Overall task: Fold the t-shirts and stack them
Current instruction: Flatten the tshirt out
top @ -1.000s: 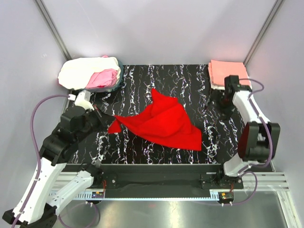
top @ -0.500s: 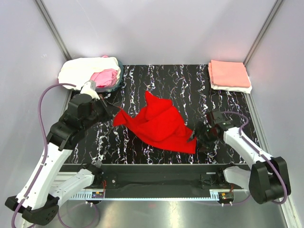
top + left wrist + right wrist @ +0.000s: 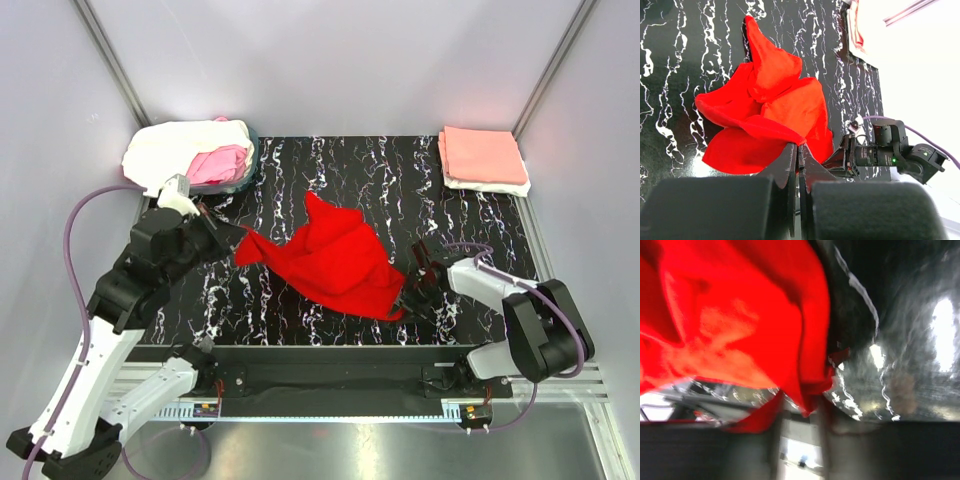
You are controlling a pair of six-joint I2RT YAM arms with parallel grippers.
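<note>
I should lift its corners with both grippers and spread it toward the back (image 3: 418,205): the red t-shirt lies crumpled (image 3: 335,255), sloping down to my right gripper near the front edge.
The bright red t-shirt (image 3: 335,260) (image 3: 765,110) (image 3: 740,315) lies crumpled in the middle of the black marbled table (image 3: 400,180). My left gripper (image 3: 236,244) (image 3: 800,147) is shut on the shirt's left corner, holding it a little off the table. At the shirt's right corner, my right gripper (image 3: 408,297) (image 3: 799,410) sits low, and its fingers (image 3: 775,440) stand on either side of the cloth's tip. That view is blurred, a narrow gap still shows between the fingers, and whether they pinch the cloth is unclear.
A heap of cream-white and pink shirts (image 3: 190,155) fills a bowl at the back left corner. A folded salmon-pink shirt on a white one (image 3: 482,155) forms a stack at the back right. Grey walls close in the table on three sides.
My right arm swung from the back-right stack down to the red shirt's right corner, and its jaws narrowed around it. The left gripper kept its hold while the shirt bunched up.
</note>
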